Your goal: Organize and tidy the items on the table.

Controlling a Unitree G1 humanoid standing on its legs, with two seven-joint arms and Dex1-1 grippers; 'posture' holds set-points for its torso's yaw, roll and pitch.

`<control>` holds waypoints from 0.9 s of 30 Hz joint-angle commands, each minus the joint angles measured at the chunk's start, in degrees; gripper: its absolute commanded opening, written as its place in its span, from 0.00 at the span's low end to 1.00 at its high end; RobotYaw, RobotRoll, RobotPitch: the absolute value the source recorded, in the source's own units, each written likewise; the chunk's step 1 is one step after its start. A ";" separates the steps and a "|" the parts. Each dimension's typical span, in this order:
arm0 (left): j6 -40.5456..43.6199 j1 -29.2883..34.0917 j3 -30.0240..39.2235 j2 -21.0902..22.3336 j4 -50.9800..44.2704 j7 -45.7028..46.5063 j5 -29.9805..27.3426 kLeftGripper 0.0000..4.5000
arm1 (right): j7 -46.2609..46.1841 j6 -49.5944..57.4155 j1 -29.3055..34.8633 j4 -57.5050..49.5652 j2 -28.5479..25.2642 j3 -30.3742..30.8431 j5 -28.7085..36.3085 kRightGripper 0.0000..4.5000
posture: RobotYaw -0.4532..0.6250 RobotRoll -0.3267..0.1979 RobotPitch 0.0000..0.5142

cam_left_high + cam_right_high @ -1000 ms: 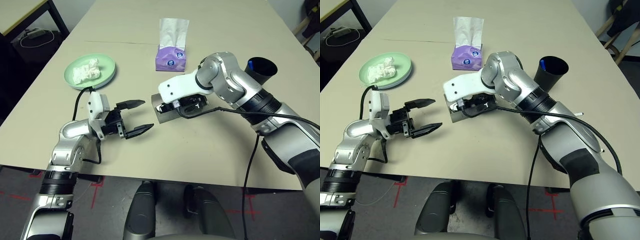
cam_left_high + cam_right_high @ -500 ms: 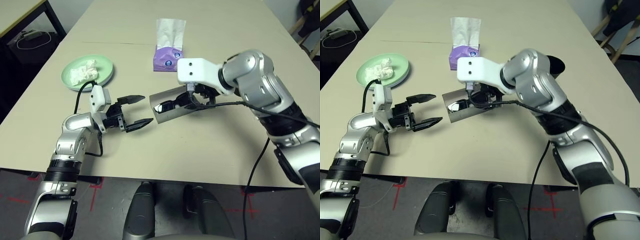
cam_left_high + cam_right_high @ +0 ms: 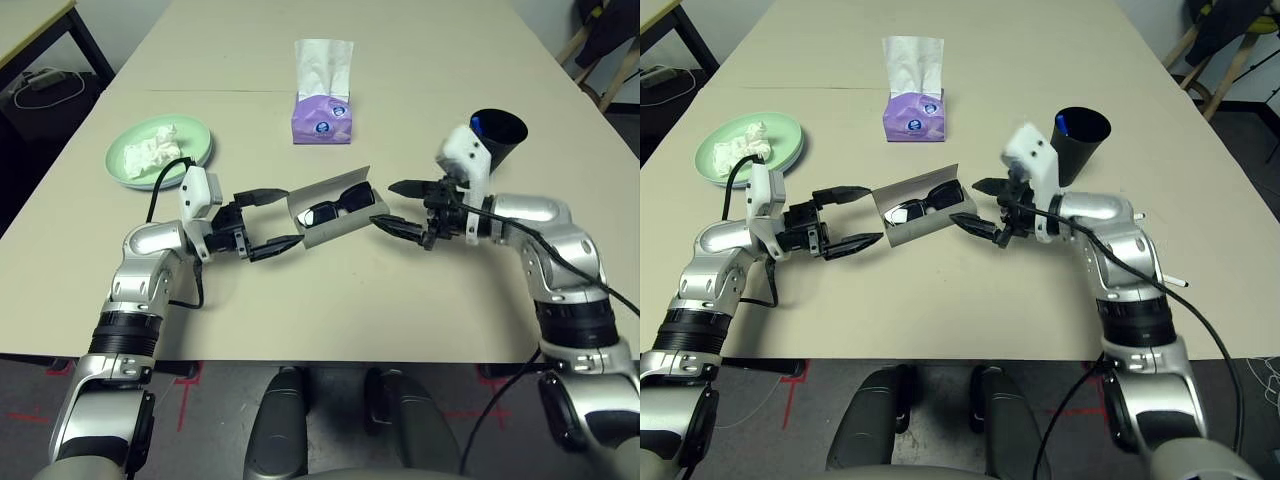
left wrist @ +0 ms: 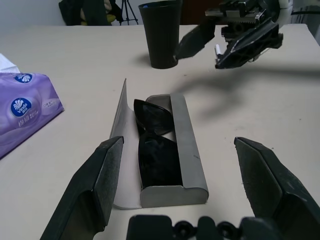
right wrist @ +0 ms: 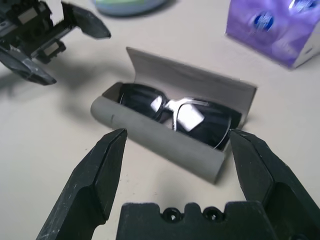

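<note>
The glasses case's lid [image 3: 326,189] is upright behind the black sunglasses, so my left gripper needs to shut its fingers, reach in back of the lid and fold it over.
The grey glasses case [image 3: 347,231] lies open on the table [image 3: 320,300] with the black sunglasses [image 3: 335,211] inside it. My left gripper [image 3: 292,214] is open just left of the case, one finger on either side of its end. My right gripper [image 3: 383,204] is open just right of the case and touches nothing. In the left wrist view, the case [image 4: 189,150] and sunglasses [image 4: 156,152] lie between my fingers; the right wrist view shows the case [image 5: 150,131] slanting across, beyond my fingertips.
A pale green plate [image 3: 196,139] with crumpled white tissue [image 3: 150,152] sits at the far left. The purple tissue box [image 3: 322,118] stands behind the case. The black cup [image 3: 498,136], with a blue cap inside, stands at the far right. A white pen [image 3: 1173,283] lies by my right forearm.
My right gripper has let go of the sunglasses and pulled back to the right. The case now lies open on the table, and the left gripper has closed in on its end.
</note>
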 commanded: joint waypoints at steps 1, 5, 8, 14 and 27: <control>0.01 0.61 0.70 -0.05 -0.59 0.85 0.15 1.00 | -0.20 -9.62 3.56 4.35 -1.68 -1.22 1.78 0.99 | 0.55 0.62 0.33; -0.40 0.48 1.68 -0.58 0.71 1.87 -0.24 1.00 | -0.79 -17.49 5.92 9.77 -2.10 -2.42 3.86 0.99 | 0.55 0.62 0.33; -1.13 0.11 2.16 -0.91 2.64 1.96 -0.21 1.00 | -1.96 -20.72 6.83 11.91 -1.61 -3.23 5.81 0.99 | 0.54 0.62 0.33; -5.86 -1.26 1.66 -0.87 6.90 -1.79 0.58 1.00 | -1.65 -22.90 7.89 11.51 -2.41 -2.95 8.66 0.99 | 0.53 0.62 0.34; -11.11 -2.79 1.57 -0.80 14.03 -10.30 0.40 0.19 | 3.28 -20.13 7.84 5.88 -8.34 -0.40 13.18 1.00 | 0.50 0.62 0.34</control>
